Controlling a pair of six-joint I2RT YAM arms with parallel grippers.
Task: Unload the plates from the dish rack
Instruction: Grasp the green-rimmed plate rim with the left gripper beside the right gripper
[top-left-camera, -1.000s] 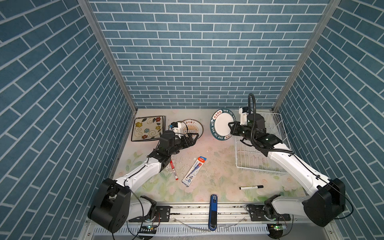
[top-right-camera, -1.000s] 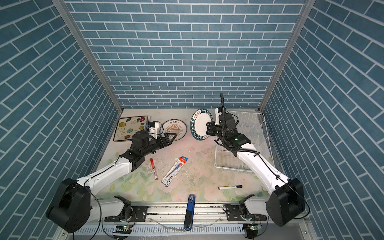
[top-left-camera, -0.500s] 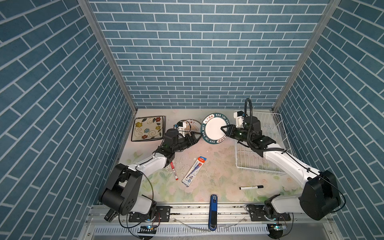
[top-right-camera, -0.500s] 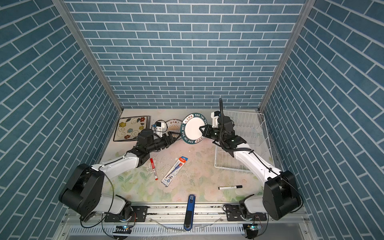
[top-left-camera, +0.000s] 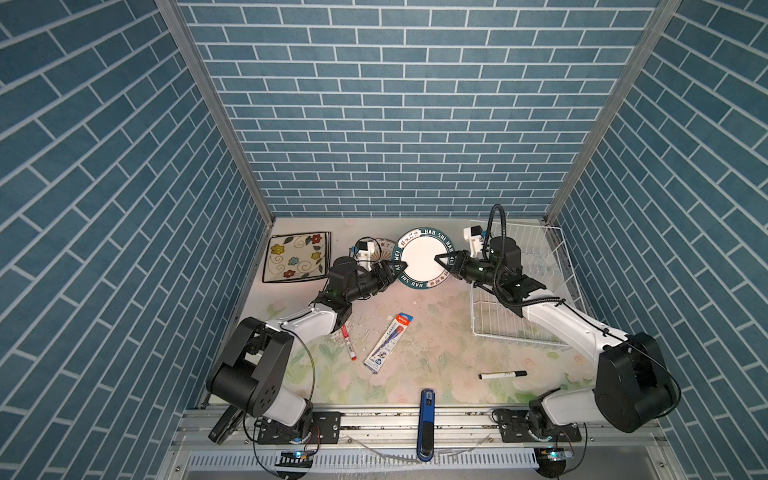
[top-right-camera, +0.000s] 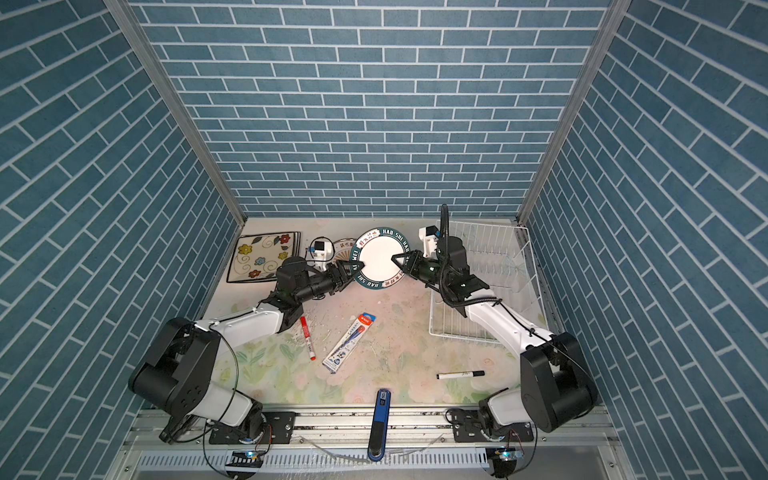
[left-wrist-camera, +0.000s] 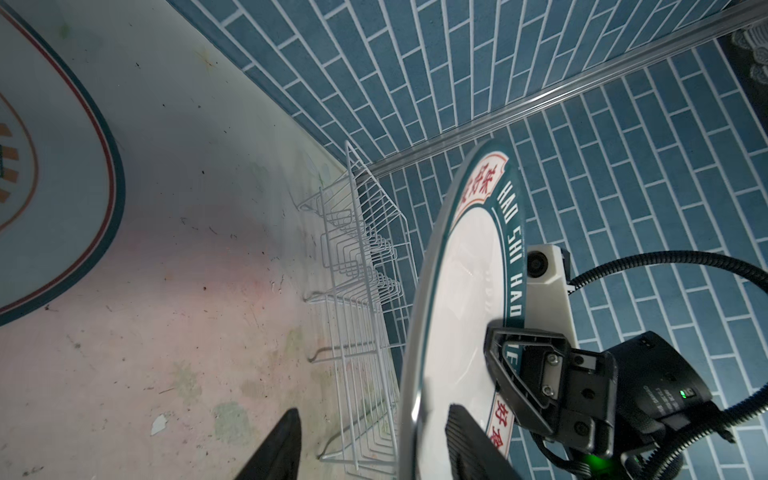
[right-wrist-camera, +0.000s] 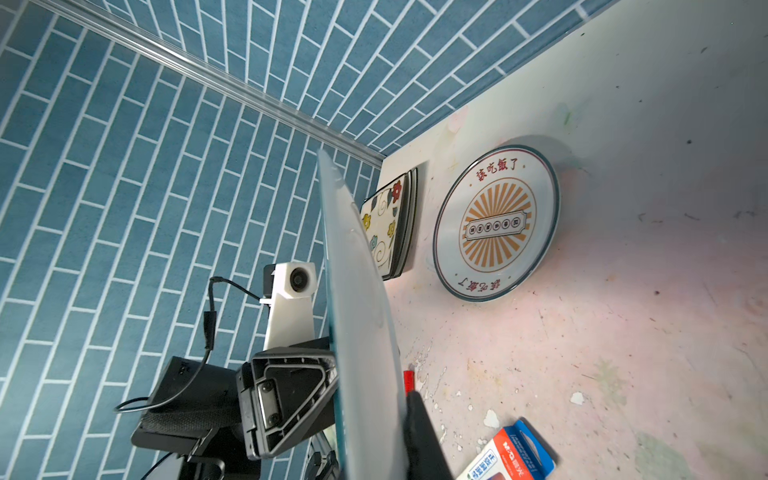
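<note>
The flat round plate (right-wrist-camera: 497, 224) lies beyond my left gripper, so my left gripper should take the lettered plate by its near rim (top-left-camera: 397, 257) from my right gripper before stacking.
A round white plate (top-left-camera: 419, 259) (top-right-camera: 379, 259) with a dark lettered rim stands on edge above the table, left of the dish rack (top-left-camera: 498, 328) (top-right-camera: 461, 328). My right gripper (top-left-camera: 446, 264) (right-wrist-camera: 386, 436) is shut on its right rim. At the opposite rim my left gripper (top-left-camera: 392, 270) (left-wrist-camera: 374, 411) is open, its fingers straddling the edge with a gap showing. A stack of square flowered plates (top-left-camera: 297, 257) (right-wrist-camera: 388, 226) lies at the back left. Another round plate (right-wrist-camera: 496, 222) (left-wrist-camera: 54, 187) lies flat beside the stack. No plate shows in the rack (left-wrist-camera: 357, 266).
On the table lie a red marker (top-left-camera: 348, 343), a pen package (top-left-camera: 388, 343) and a black marker (top-left-camera: 503, 374). A blue tool (top-left-camera: 427, 419) rests on the front rail. Tiled walls close in on three sides.
My right arm has carried the round plate left, away from the rack. My left gripper has come up to the plate's left rim and its jaws have narrowed.
</note>
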